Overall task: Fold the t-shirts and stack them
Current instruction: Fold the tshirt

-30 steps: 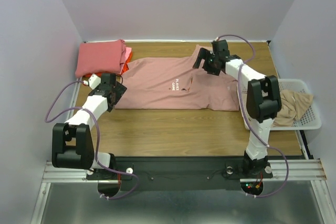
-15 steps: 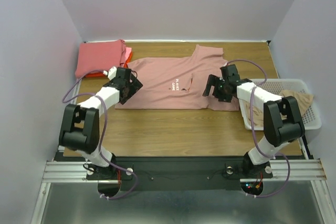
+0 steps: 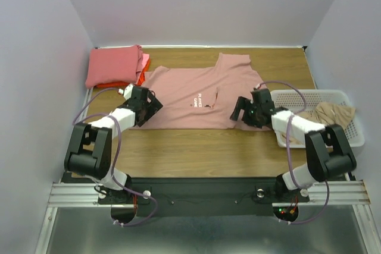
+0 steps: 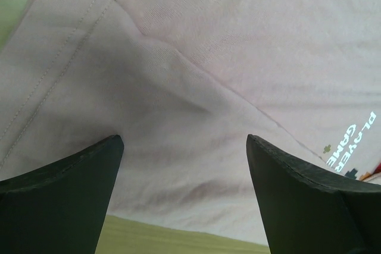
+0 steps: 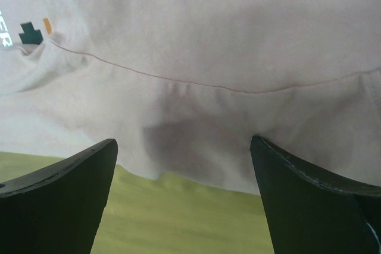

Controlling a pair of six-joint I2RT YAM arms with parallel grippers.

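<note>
The dusty pink t-shirt is far back, and its far corner (image 3: 147,78) is against the stack. My grippers should pull the t-shirt onto the near wood (image 3: 186,144) before they take its far edge.
A dusty pink t-shirt (image 3: 196,90) with small text and a pixel print lies flat across the table's far part. My left gripper (image 3: 150,106) is open and empty, low over the shirt's near left edge (image 4: 178,165). My right gripper (image 3: 241,111) is open and empty, low over the shirt's near right edge (image 5: 190,135). A folded coral-red shirt (image 3: 113,65) tops a stack at the back left, with pink and orange layers showing under it (image 3: 143,69). A tan shirt (image 3: 330,114) lies crumpled in the basket.
A white mesh basket (image 3: 351,138) stands at the table's right edge, close to my right arm. Grey walls enclose the table on three sides. Bare wood (image 3: 196,150) runs along the near side of the shirt.
My right gripper has moved from the shirt's far right corner toward me, down to its near edge. The shirt's near edge has shifted slightly.
</note>
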